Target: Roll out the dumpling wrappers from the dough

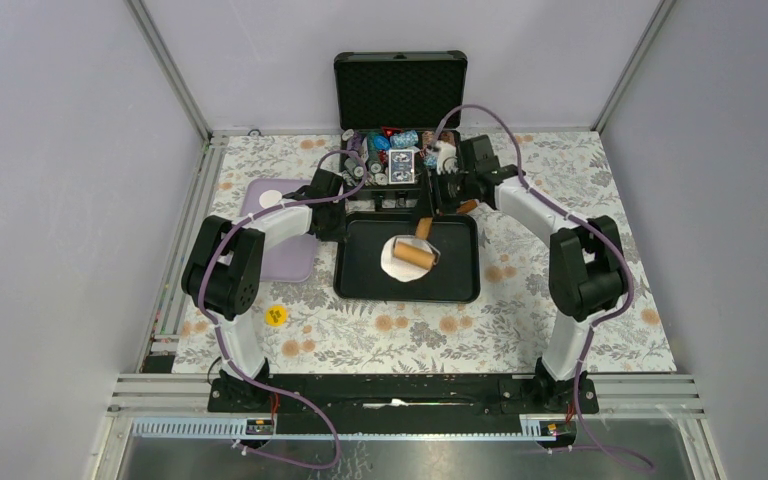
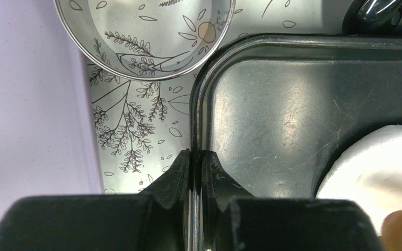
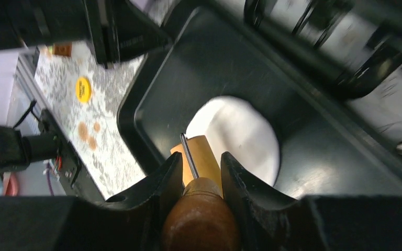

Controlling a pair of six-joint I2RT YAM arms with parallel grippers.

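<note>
Next, my right gripper rolls back over the dough (image 1: 390, 267) toward the tray's rim that my left gripper is holding, because the roller's end (image 1: 432, 260) sticks out past the dough's edge.
The dough (image 1: 398, 262) lies as a flat white round in the black tray (image 1: 458, 280); it also shows in the right wrist view (image 3: 241, 133) and at the left wrist view's edge (image 2: 382, 167). A wooden roller (image 1: 416, 253) rests on the dough. My right gripper (image 1: 448, 205) (image 3: 201, 159) is shut on the roller's brown handle (image 3: 201, 219), with the pale barrel (image 3: 204, 154) just ahead of the fingertips. My left gripper (image 1: 332, 215) (image 2: 195, 154) is shut on the tray's left rim (image 2: 201, 104). One dumpling wrapper (image 1: 271, 198) sits on the purple board (image 1: 290, 250).
A steel ring cutter (image 2: 110, 65) stands on the floral cloth beside the tray's corner and the purple board (image 2: 31, 104). An open black case (image 1: 400, 90) with several small items stands right behind the tray. A yellow disc (image 1: 276, 315) lies on the cloth at front left.
</note>
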